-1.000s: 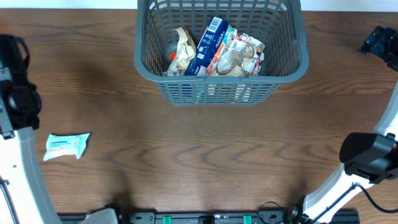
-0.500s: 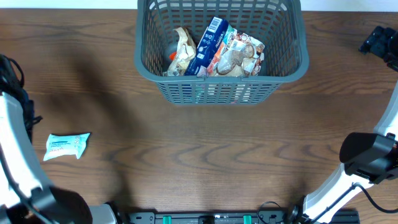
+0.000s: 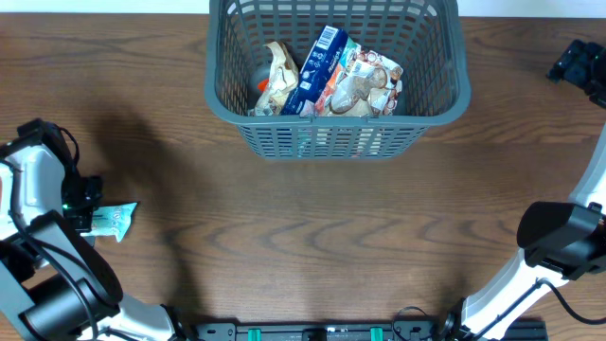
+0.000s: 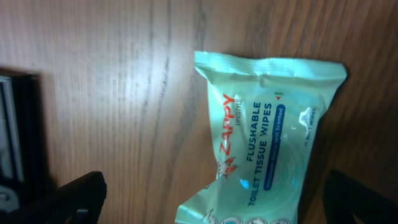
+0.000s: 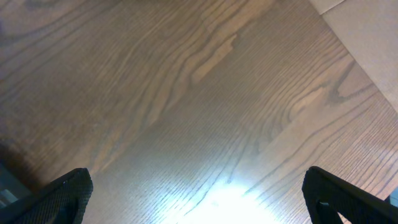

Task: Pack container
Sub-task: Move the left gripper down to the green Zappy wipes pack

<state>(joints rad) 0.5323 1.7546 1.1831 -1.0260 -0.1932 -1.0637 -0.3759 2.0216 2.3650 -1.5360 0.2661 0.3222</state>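
My left gripper's open fingers are lined up across the narrow width of the wipes packet [image 4: 267, 127]. I should keep going down until they are on either side of its middle [image 4: 258, 180], then close them.
The container [image 3: 428, 125], a dark grey-blue lattice basket, stands at the far middle of the table with a blue carton [image 3: 317, 68] and crinkled snack packets [image 3: 365, 83] inside. A mint-green packet of flushable wipes [image 3: 119, 220] lies flat at the left, partly under my left arm. My left gripper [image 3: 92, 212] hangs open just over it. In the left wrist view the wipes packet [image 4: 267, 140] lies between the spread fingertips [image 4: 81, 194] of the left gripper [image 4: 217, 202], not gripped. My right gripper [image 3: 576, 64] is at the far right, and in its wrist view the right gripper [image 5: 202, 199] is open over bare wood.
The brown wooden table [image 3: 322, 237] stretches between the basket and the front edge. The right arm's base [image 3: 559, 242] stands at the near right. In the right wrist view a pale floor [image 5: 373, 31] shows past the table's edge.
My left arm has swung in from the left edge and come down over the wipes packet, now partly covering it. The right arm, basket and packet have not moved.
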